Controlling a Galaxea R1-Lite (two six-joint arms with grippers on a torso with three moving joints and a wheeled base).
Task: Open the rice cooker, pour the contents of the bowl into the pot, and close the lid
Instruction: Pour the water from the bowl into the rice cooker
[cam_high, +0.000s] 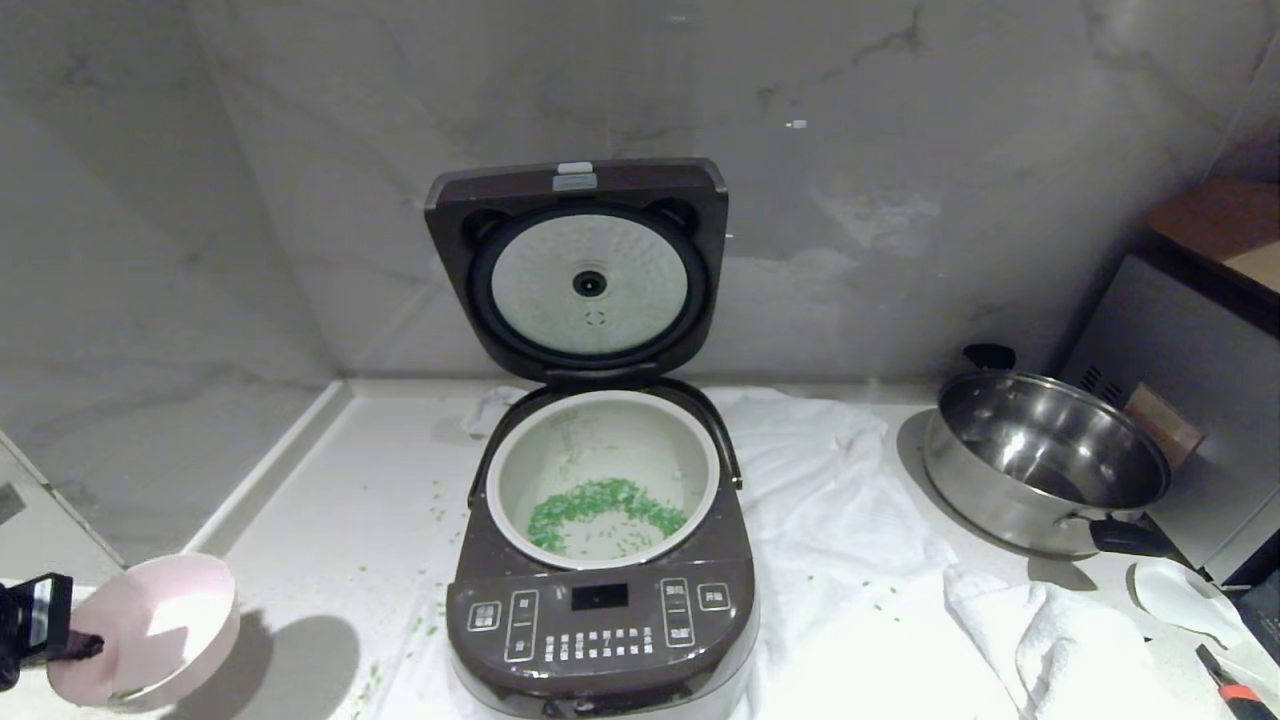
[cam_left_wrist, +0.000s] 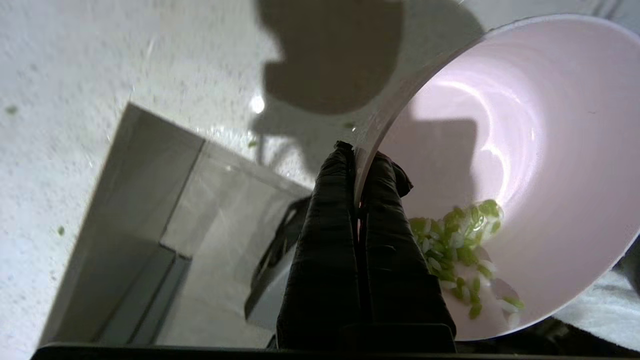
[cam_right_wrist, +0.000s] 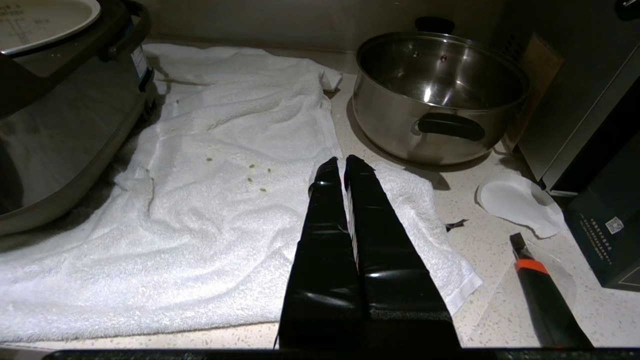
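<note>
The pink bowl (cam_high: 162, 626) is over open counter (cam_high: 266, 672), clear of the rice cooker, so the left gripper should keep lowering it until the bowl's bottom rests there, then let go.
The rice cooker (cam_high: 600, 620) stands in the middle with its lid (cam_high: 585, 270) swung up against the wall. Green contents (cam_high: 600, 505) lie on the floor of the white pot (cam_high: 520, 470). At the near left, my left gripper (cam_high: 85, 645) is shut on the rim of the pink bowl (cam_high: 160, 620), which is tilted on its side just above the counter. In the left wrist view the gripper (cam_left_wrist: 361, 155) pinches the bowl's (cam_left_wrist: 540, 150) wall, one finger inside, and a few green contents (cam_left_wrist: 460, 245) cling low in it. My right gripper (cam_right_wrist: 340, 165) hangs shut and empty over the towel.
A white towel (cam_high: 840, 520) lies under and right of the cooker. A steel pan (cam_high: 1040, 460) with black handles stands at the right, by a dark appliance (cam_high: 1200, 350). A white dish (cam_high: 1180, 595) and an orange-banded tool (cam_right_wrist: 535, 280) lie at the near right. Green bits dot the counter (cam_high: 330, 520).
</note>
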